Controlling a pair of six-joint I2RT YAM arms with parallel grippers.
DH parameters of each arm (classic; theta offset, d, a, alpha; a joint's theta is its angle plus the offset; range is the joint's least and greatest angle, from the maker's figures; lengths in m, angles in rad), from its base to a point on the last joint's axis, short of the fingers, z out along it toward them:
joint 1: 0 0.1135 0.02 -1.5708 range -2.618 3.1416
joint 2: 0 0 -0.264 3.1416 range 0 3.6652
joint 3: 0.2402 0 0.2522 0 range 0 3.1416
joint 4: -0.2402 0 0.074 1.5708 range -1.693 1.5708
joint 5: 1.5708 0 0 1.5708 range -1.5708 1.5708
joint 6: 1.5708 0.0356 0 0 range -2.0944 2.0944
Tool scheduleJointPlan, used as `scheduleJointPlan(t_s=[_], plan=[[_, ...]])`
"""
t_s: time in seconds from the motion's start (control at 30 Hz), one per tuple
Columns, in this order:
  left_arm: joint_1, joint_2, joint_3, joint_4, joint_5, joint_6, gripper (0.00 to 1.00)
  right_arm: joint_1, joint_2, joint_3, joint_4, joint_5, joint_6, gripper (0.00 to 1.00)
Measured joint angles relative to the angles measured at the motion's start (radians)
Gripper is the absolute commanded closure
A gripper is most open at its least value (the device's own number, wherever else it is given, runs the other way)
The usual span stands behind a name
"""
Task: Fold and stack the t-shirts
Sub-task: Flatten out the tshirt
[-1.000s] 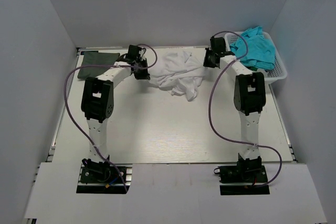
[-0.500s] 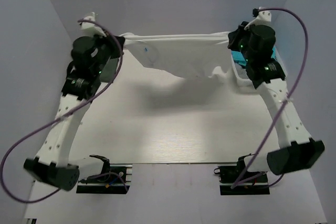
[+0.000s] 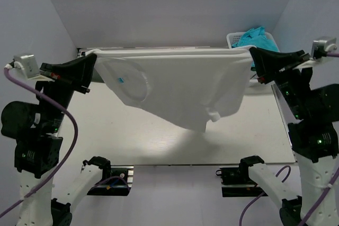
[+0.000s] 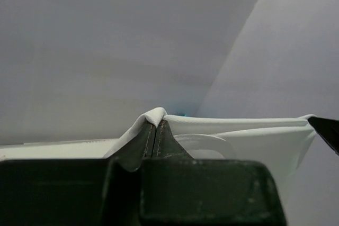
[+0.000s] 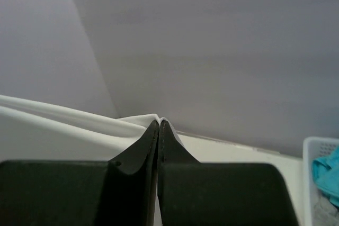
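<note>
I am holding up the white t-shirt and it hangs crooked, its lower edge slanting to a point (image 3: pixel 199 127). Next, I put it down and raise that edge (image 3: pixel 158 115) with my left gripper.
The white t-shirt (image 3: pixel 180 86) hangs stretched in the air between both grippers, high above the table, its collar facing the camera at the left. My left gripper (image 3: pixel 94 55) is shut on the shirt's left top corner; the fabric (image 4: pixel 222 130) folds over its tips (image 4: pixel 155 125). My right gripper (image 3: pixel 252 51) is shut on the right top corner, with white cloth (image 5: pixel 63 125) running left from its tips (image 5: pixel 159 123). Bright teal t-shirts (image 3: pixel 254 38) lie heaped in the basket. The dark grey-green shirt is hidden behind the left arm.
The white lattice basket (image 3: pixel 233 37) stands at the back right, partly behind the right arm, and shows in the right wrist view (image 5: pixel 320 146). Grey walls close in on three sides. The white table (image 3: pixel 159 141) lies below the hanging shirt.
Both arms have risen and spread apart, lifting the white shirt from a crumpled heap on the table to a taut, hanging spread. Its lower edge has swung toward the front.
</note>
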Motion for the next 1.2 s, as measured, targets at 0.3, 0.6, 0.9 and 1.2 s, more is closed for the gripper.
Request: scheduleJointPlan(t_s=[0.3,0.6,0.9,1.2], plan=[[0.006,0.026,-0.027,-0.081,-0.11,-0.059,1.0,-0.004,0.025,-0.108,0.012,-0.089,0.042,1.0],[0.031,0.52,-0.256,-0.196,-0.356,-0.14,0.52,-0.011,0.564,-0.336,0.11,-0.12,0.079,0.76],[0.072,1.033,-0.008,-0.482,-0.385,-0.183,0.01,-0.014,0.928,-0.214,-0.05,-0.068,0.008,0.1],[0.029,0.753,-0.128,-0.329,0.007,-0.092,0.01,-0.026,0.534,-0.424,-0.007,-0.042,0.096,0.1]])
